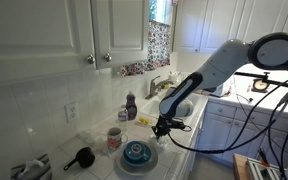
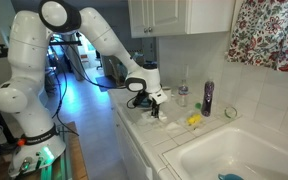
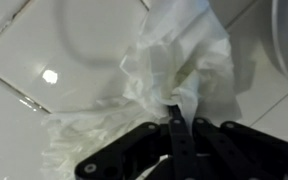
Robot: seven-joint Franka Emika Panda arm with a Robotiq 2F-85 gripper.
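The stack of dishes [image 1: 137, 154] is in the way beside the tissue my gripper is holding, so I should pull the tissue back along the counter [image 2: 168, 142] toward the sink.
In the wrist view my gripper [image 3: 181, 105] is shut on a crumpled white tissue or thin plastic wrap [image 3: 174, 60], pinching it between its black fingers just above the white tiled counter [image 3: 24, 110]. In both exterior views the gripper [image 1: 162, 126] [image 2: 154, 104] hangs low over the counter. A blue bowl on a grey plate [image 1: 137, 155] lies close by it.
A mug [image 1: 114, 138], a black pan [image 1: 81, 157], a dark soap bottle [image 1: 131, 105] [image 2: 207, 97], a yellow sponge [image 2: 194, 120], a clear bottle [image 2: 182, 94] and a sink [image 2: 234, 155] with a tap [image 1: 156, 86] stand around. Cabinets [image 1: 64, 30] hang overhead.
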